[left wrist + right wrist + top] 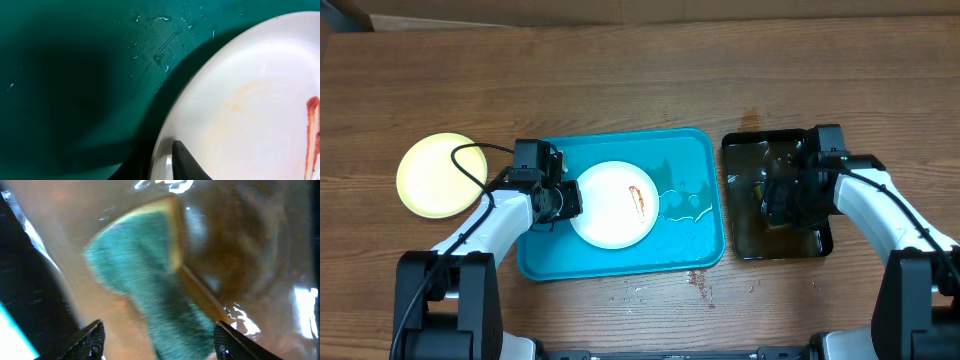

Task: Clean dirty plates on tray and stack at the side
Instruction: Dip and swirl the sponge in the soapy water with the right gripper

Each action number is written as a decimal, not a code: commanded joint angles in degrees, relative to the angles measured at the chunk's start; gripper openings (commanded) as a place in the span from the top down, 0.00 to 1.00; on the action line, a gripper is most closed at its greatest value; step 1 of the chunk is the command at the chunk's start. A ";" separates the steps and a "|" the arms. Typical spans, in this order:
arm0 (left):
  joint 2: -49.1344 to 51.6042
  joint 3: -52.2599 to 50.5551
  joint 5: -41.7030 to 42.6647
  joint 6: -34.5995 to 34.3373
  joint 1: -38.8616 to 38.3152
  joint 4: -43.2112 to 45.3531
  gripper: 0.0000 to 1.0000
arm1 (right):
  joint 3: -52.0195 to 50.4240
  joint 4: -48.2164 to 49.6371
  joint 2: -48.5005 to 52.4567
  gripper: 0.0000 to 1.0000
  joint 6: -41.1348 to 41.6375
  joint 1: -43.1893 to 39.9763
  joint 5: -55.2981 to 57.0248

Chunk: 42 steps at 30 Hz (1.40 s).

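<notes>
I should take hold of the sponge's middle [157, 292] squarely before I wipe the plate, because the sponge's far end [127, 250] points at a slant to one side of my open right gripper.
A white plate [610, 215] with a reddish-brown smear [640, 200] lies on the turquoise tray [685, 245]. My left gripper [563, 200] is at the plate's left rim. In the left wrist view one finger [176, 150] lies on top of the rim of the plate [250, 100]; the other finger shows just outside it, and the rim casts a shadow on the tray [75, 75]. A pale yellow-green plate [440, 175] lies on the table to the left. My right gripper [778, 195] [157, 330] is open, astride a green-and-yellow sponge [145, 275]. A third plate is out of view.
A glossy black tray [745, 150] with brownish water stands right of the turquoise tray; the sponge lies in it. Water drops [685, 195] lie on the turquoise tray's right part. Small spots [700, 280] mark the wooden table in front.
</notes>
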 commanded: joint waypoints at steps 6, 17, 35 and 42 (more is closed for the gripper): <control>1.29 -0.20 -0.20 0.87 -0.31 -0.39 0.82 | -6.27 5.42 -0.83 0.69 -0.11 0.04 3.08; 1.29 -0.20 -0.22 0.90 -0.31 -0.39 0.81 | 4.04 -6.58 -0.85 0.30 -0.48 0.04 -0.59; 1.29 -0.20 -0.20 0.90 -0.31 -0.39 0.81 | -4.20 3.98 -0.76 0.53 -1.44 0.39 -2.10; 1.29 -0.20 -0.20 0.90 -0.31 -0.37 0.81 | -4.68 9.05 -0.76 0.75 3.76 1.14 -3.19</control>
